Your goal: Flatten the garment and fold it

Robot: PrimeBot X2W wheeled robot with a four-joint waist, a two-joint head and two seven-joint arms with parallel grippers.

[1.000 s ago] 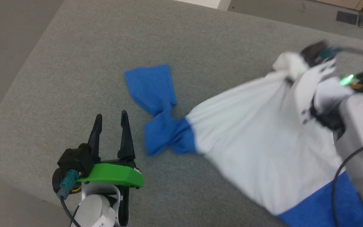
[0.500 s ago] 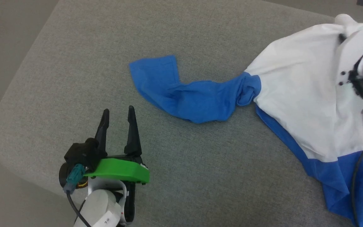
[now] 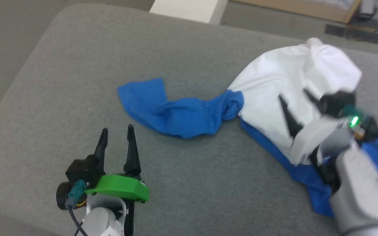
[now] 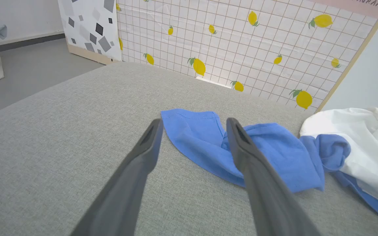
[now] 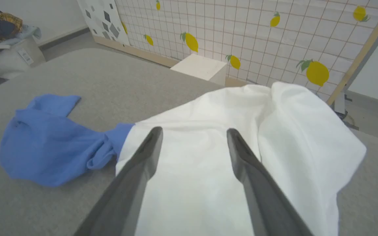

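Note:
The white body (image 3: 264,92) will fall open wide and flat when I lift the shoulders, because the far white part (image 3: 318,55) is bunched up in loose folds.
A white garment (image 3: 274,98) with blue sleeves and hem lies crumpled on the right of the grey table (image 3: 77,65). One blue sleeve (image 3: 172,111) stretches out to the left, twisted where it joins the white body. My right gripper (image 3: 294,98) is open above the white body (image 5: 195,170), its fingers holding nothing. My left gripper (image 3: 116,131) is open near the table's front left, short of the sleeve's end (image 4: 195,131). The far white part (image 5: 307,131) is bunched up and humped.
A lemon-patterned grid panel (image 4: 258,49) stands beyond the table's far edge, with a pale box (image 5: 202,67) in front of it. A bin of clothes (image 5: 5,49) sits on the floor at the left. Bare grey table lies to the left and front.
My right gripper has let go of the white cloth and come back toward me, open. The garment has dropped onto the table. The head camera has shifted. The left gripper stays put.

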